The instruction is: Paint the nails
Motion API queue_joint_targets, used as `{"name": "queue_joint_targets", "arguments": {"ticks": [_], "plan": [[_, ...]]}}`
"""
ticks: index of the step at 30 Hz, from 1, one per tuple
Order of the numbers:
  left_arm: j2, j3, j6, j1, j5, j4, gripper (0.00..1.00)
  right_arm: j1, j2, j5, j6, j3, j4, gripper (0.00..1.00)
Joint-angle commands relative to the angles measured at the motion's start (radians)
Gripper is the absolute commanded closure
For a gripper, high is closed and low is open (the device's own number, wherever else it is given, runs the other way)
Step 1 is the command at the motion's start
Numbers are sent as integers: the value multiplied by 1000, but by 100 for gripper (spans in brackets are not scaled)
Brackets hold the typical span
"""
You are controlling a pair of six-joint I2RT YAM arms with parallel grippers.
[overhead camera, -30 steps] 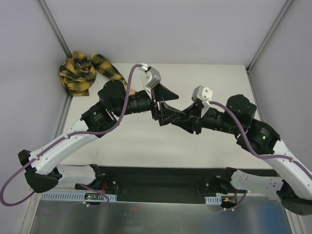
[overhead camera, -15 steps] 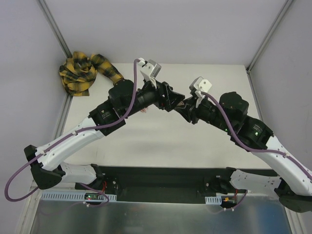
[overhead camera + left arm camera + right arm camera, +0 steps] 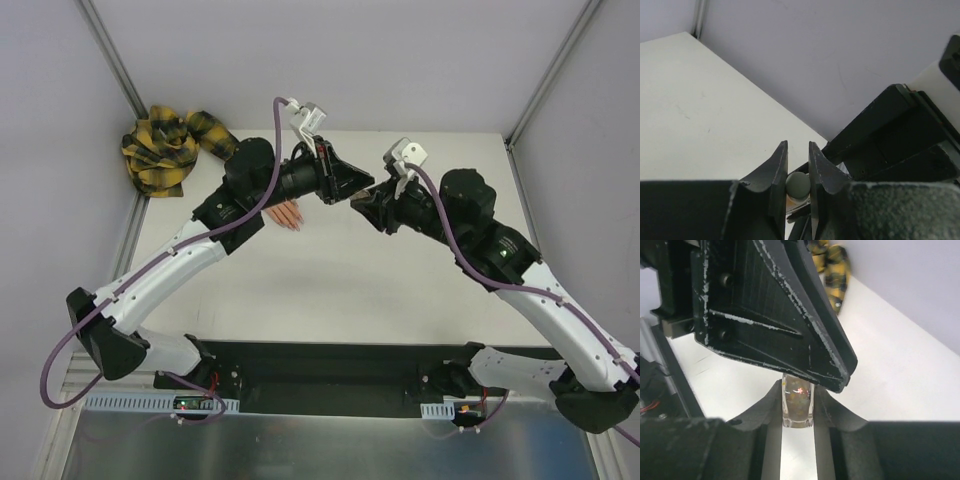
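Observation:
Next, I open my left gripper, move it back and turn it before it takes the cap at a new angle, because the round cap [image 3: 798, 185] is still on the nail-polish bottle.
A small glass nail-polish bottle [image 3: 797, 407] with glittery flecks sits between the fingers of my right gripper [image 3: 797, 395], which is shut on it. My left gripper [image 3: 798, 165] meets it tip to tip and is shut on the bottle's round grey-green cap [image 3: 798, 184]. In the top view the two grippers, left [image 3: 366, 186] and right [image 3: 360, 203], join above the table's far middle. The peach mannequin hand [image 3: 287, 213] lies flat under the left arm, and its plaid sleeve [image 3: 165, 148] trails to the far left corner. The nails are small but can be made out at the fingertips.
The white table [image 3: 330, 290] is walled by grey panels on the left, far and right sides. The bunched plaid cloth fills the far left corner. The left gripper's black body [image 3: 770, 315] looms close over the right wrist view.
Both arms have swung toward the far side and sunk a little. The left gripper, open a second ago, has closed on the bottle's cap. The right gripper has kept its hold on the bottle.

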State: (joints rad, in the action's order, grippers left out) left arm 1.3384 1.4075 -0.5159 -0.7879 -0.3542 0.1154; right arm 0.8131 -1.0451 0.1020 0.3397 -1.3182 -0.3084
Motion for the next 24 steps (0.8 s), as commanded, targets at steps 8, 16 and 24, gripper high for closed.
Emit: {"name": "queue_joint_targets", "arguments": {"ticks": [8, 16, 24], "plan": [[176, -50, -386, 164, -999, 846, 100, -246, -196, 1165, -377, -118, 361, 100], [78, -12, 2, 170, -764, 291, 83, -284, -158, 1016, -371, -44, 379, 100], [-50, 51, 10, 168, -142, -221, 24, -282, -96, 760, -257, -21, 184, 100]]}}
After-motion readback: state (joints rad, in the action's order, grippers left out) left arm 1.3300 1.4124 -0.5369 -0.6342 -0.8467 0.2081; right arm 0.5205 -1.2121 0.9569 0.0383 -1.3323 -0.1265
